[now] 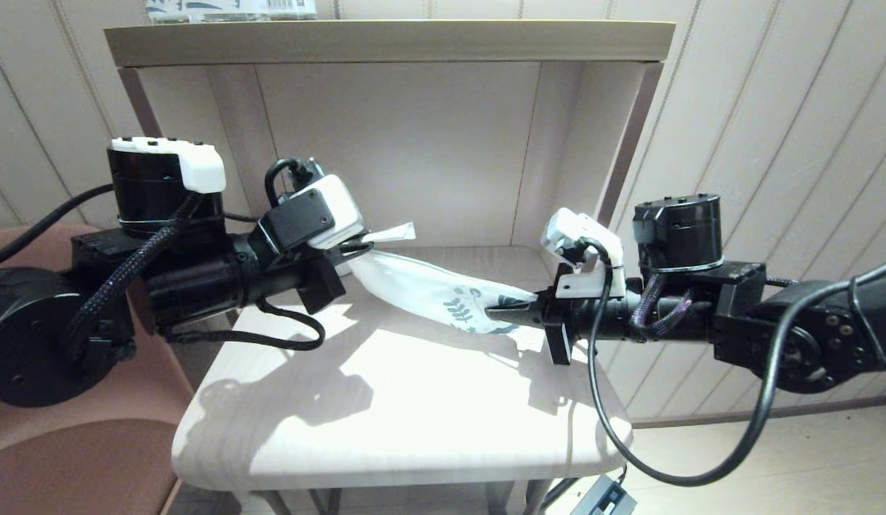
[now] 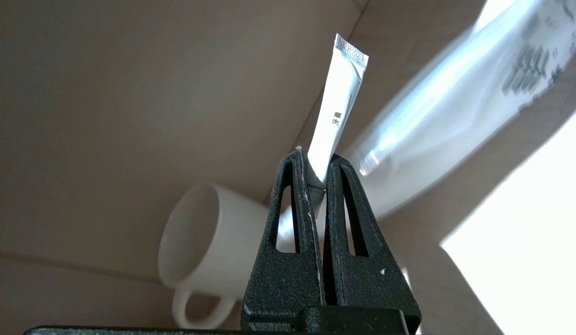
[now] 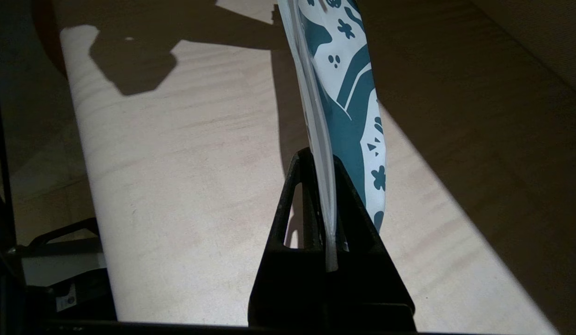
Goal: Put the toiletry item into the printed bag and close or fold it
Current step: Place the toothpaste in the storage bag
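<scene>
The toiletry item (image 1: 395, 232) is slanted away from the printed bag's opening (image 1: 436, 270), so the robot's left gripper should turn it to line up with the bag's opening before lowering it in.
The toiletry item (image 2: 337, 111) is a slim white sachet-like stick with a crimped end. My left gripper (image 2: 316, 160) is shut on its lower end, and the item pokes out past the wrist camera (image 1: 393, 232) above the table's back left. The printed bag (image 1: 429, 290) hangs in the air between the two arms. My right gripper (image 1: 497, 312) is shut on its leaf-printed end (image 3: 348, 93), with the bag's edge pinched between the jaws. The bag's plain end (image 2: 437, 107) reaches toward the left gripper, beside the item. The item is outside the bag.
A white mug (image 2: 209, 242) stands at the back behind the left gripper, hidden by the arm in the head view. The pale table (image 1: 386, 400) sits inside a shelf alcove with side panels. A printed package (image 1: 228, 8) lies on the shelf top. A brown chair (image 1: 78, 458) stands at the left.
</scene>
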### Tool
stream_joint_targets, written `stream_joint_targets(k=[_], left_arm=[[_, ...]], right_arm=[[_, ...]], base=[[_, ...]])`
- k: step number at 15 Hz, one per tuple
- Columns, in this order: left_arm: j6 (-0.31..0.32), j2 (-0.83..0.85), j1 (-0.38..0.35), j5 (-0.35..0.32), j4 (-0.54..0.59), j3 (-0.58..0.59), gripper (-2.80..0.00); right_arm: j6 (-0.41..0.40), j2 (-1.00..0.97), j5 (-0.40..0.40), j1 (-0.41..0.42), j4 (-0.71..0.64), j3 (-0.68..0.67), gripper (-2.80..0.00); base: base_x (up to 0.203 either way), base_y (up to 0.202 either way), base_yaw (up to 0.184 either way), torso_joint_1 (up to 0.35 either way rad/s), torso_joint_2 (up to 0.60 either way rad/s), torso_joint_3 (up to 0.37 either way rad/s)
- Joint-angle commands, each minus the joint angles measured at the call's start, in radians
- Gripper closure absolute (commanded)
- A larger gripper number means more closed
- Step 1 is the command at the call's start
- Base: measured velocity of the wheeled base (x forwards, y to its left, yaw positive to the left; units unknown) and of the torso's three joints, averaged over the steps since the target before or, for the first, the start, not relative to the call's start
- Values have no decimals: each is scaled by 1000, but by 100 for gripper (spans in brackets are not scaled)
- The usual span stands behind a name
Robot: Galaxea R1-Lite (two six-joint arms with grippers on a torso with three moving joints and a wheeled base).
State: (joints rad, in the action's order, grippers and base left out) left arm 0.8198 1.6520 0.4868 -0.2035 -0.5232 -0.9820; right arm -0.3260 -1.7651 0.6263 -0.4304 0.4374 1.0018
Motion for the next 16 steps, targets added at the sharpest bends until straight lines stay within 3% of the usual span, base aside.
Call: stream_joint_targets(k=[1,4,5,7,9,10,12,15,16], left_arm=[[4,34,-33,-46,0,-41,0],[-2,26,-47,-100,51,-137,0],[-15,19,-45,-122,119,-171,0],[-81,-1,-44,-284,266,-252,0],[-102,-4,-49,-381,484,-381,0],[-71,1,-51,-396,567,-425,0],[76,17,-52,-410,604,-432,0],[230,50,-53,-406,682,-430,0],[256,64,-53,-401,706,-444,0]], right_arm=[[-1,12,21,1,-52,22,0],[-4,41,27,0,-133,61,0],[-4,38,38,1,-134,66,0],[-4,38,76,5,-136,66,0],[-3,37,114,26,-136,60,0],[-4,35,125,30,-137,57,0],[-4,30,131,32,-135,57,0],[-4,19,144,32,-133,57,0],[-4,12,145,31,-131,57,0]], base=[[0,0,0,0,0,0],[0,0,0,0,0,0],[0,0,0,0,0,0],[0,0,0,0,0,0],[0,0,0,0,0,0],[0,0,0,0,0,0],[0,0,0,0,0,0],[0,0,0,0,0,0],[0,0,0,0,0,0]])
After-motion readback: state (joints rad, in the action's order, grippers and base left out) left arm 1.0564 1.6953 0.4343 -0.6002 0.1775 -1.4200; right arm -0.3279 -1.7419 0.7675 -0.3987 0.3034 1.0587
